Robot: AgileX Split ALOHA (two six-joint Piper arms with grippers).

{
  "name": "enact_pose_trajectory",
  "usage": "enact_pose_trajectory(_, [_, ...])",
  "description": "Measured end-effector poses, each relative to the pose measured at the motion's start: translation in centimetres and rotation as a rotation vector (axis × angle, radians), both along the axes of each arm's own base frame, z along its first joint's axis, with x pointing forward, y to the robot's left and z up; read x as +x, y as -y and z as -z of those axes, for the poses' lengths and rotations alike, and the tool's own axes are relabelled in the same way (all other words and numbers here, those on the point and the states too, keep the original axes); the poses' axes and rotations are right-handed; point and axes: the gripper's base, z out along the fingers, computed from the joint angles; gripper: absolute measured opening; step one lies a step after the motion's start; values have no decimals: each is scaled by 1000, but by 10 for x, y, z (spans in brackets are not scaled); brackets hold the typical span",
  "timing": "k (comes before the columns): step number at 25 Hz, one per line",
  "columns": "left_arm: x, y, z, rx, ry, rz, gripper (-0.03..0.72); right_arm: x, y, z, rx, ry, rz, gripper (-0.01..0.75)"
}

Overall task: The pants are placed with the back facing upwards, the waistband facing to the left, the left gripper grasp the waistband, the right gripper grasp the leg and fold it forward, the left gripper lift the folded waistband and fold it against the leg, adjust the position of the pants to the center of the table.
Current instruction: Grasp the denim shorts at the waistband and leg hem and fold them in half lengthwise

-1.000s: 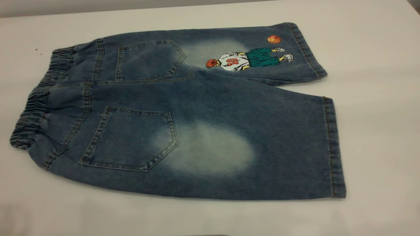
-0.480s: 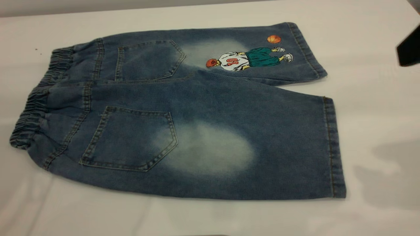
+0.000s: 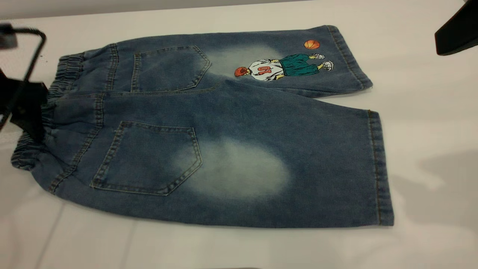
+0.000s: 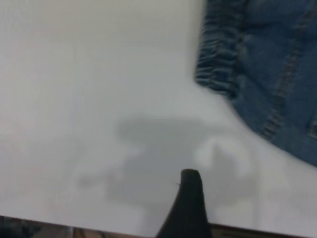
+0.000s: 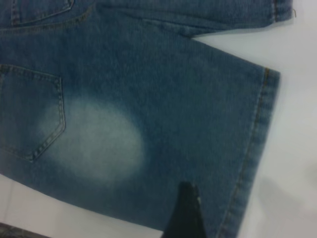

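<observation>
The denim pants (image 3: 67, 152) will bunch up and curl at the elastic waistband when I fold the pants' near side over, because the waistband has tight puckers (image 3: 27, 150) all along it.
The denim pants (image 3: 224, 123) lie flat on the white table (image 3: 429, 112), back pockets up. Their elastic waistband (image 3: 37, 123) is at the left, and the two legs end at the right, with the near hem (image 3: 379, 168) in front. The far leg carries a basketball-player print (image 3: 283, 67). My left gripper (image 3: 26, 112) hovers over the waistband's middle. In the left wrist view, one finger (image 4: 190, 203) shows above bare table beside the waistband corner (image 4: 218, 64), and the left gripper (image 4: 242, 213) is open and empty. My right gripper (image 3: 455, 33) hangs at the far right, apart from the pants. It is open (image 5: 223, 213), with one finger (image 5: 185, 208) over the near leg (image 5: 198, 109).
White table surface surrounds the pants on all sides, with wide bare strips in front and to the right. A black cable (image 3: 33, 48) loops above the left gripper. The table's back edge (image 3: 149, 9) runs along the top.
The left gripper has come into view over the waistband from the left. The right gripper has moved further into view at the upper right. The pants have not moved.
</observation>
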Motion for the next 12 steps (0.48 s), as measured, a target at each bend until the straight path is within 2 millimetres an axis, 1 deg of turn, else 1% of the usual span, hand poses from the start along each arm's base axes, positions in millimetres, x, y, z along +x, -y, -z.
enact_pose_trajectory(8, [3,2,28,-12,-12,10,570,0,0,0,1,2,1,528])
enact_pose_trajectory(10, [5,6,31,-14,-8,20,568,0,0,0,5,1,3,528])
enact_pose_trajectory(12, [7,9,32,-17,-2,28,550,0,-1,0,12,-11,1,529])
